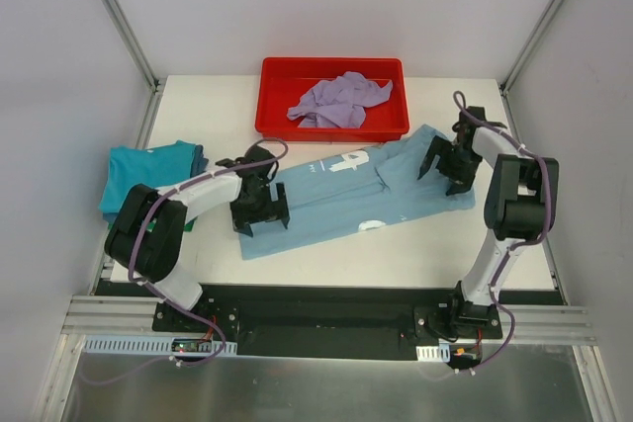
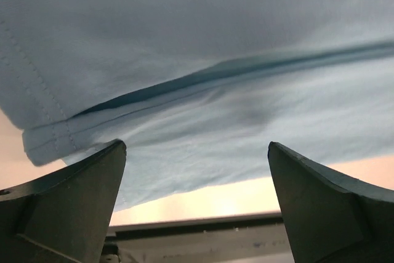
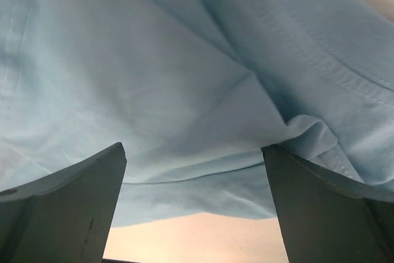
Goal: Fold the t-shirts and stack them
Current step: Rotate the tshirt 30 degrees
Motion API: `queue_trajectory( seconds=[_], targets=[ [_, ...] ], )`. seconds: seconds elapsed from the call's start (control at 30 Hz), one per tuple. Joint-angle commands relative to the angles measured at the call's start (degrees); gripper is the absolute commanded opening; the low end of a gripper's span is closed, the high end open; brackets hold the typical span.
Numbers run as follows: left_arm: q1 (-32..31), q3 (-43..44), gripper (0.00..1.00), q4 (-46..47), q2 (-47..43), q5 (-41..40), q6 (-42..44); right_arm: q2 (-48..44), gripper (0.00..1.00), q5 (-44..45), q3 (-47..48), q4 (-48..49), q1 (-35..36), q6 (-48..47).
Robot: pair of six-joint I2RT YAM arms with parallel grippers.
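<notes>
The light blue t-shirt lies in a long strip and has the robot's right gripper above its collar end (image 1: 407, 157), so the right gripper should shift that end outward first to turn the shirt.
The light blue t-shirt (image 1: 346, 200) with white lettering lies partly folded lengthwise across the table's middle. My left gripper (image 1: 260, 212) is open and low over its left end; the left wrist view shows the hem and fold (image 2: 203, 84) just past the spread fingers (image 2: 80, 195). My right gripper (image 1: 447, 171) is open over its right end; the right wrist view shows the folded cloth edge (image 3: 203, 170) between the fingers (image 3: 320, 207). A lavender t-shirt (image 1: 341, 101) lies crumpled in the red tray (image 1: 272, 96). A teal t-shirt (image 1: 148, 170) lies folded at the left, over a darker one.
The red tray stands at the back centre. White enclosure walls and metal frame posts (image 1: 119, 17) bound the table. The black base rail (image 1: 326, 308) runs along the near edge.
</notes>
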Motion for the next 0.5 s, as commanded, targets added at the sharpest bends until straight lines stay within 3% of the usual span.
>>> queue_trajectory(
  seconds=[0.0,0.17,0.3,0.47],
  targets=[
    [-7.0,-1.8,0.99,-1.6,-3.0,7.5,-4.3,7.1,0.96,2.2,8.3,-4.7,-7.5,-3.4],
    [-13.5,2.1,0.99,-1.5,-1.9,8.3,-5.8,13.1,0.96,-1.1,19.3,-9.3,-10.8,-5.9],
    [-15.3,5.0,0.99,-1.1,-0.3,8.3,-5.6,22.3,0.96,-0.3,33.5,-18.7,-12.5,-9.2],
    [-17.3,9.3,0.99,-1.2,2.0,9.7,-3.8,26.5,0.96,-0.7,42.2,-20.1,-14.1,-10.4]
  ],
)
